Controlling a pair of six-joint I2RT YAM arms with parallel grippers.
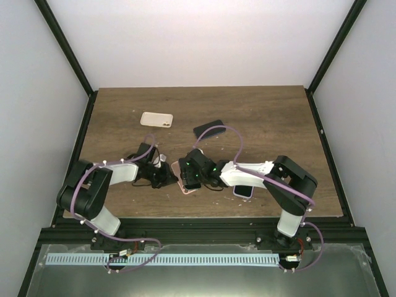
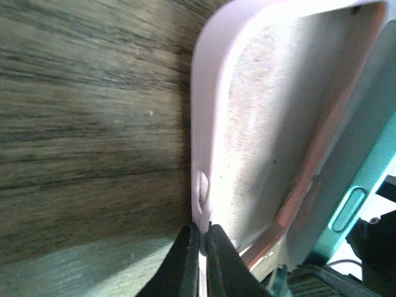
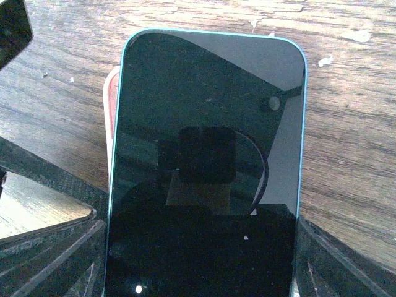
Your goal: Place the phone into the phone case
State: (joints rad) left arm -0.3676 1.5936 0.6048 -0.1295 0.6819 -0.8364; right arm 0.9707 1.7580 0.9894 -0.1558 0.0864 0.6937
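Observation:
The phone case's rim (image 2: 203,195) is pinched between my left gripper's fingers where the phone's side has to sit. Next, I open the fingers and move them out of the way before I lower the phone (image 2: 344,204).
The phone (image 3: 204,124) has a black screen and a teal frame. My right gripper (image 3: 201,253) is shut on its two long sides and holds it over the pale pink phone case (image 3: 111,105), which shows just past its left edge. In the left wrist view my left gripper (image 2: 203,238) is shut on the case's rim, with the open inside of the case (image 2: 272,124) facing up and the phone's teal side (image 2: 352,207) tilted over its far edge. In the top view both grippers meet at the case (image 1: 185,187) near the table's front middle.
A beige case (image 1: 156,119) lies at the back left. A black phone (image 1: 208,129) lies behind the grippers. A pale phone-sized thing (image 1: 243,191) lies under the right forearm. The table's front edge (image 1: 204,216) runs close in front of the forearms.

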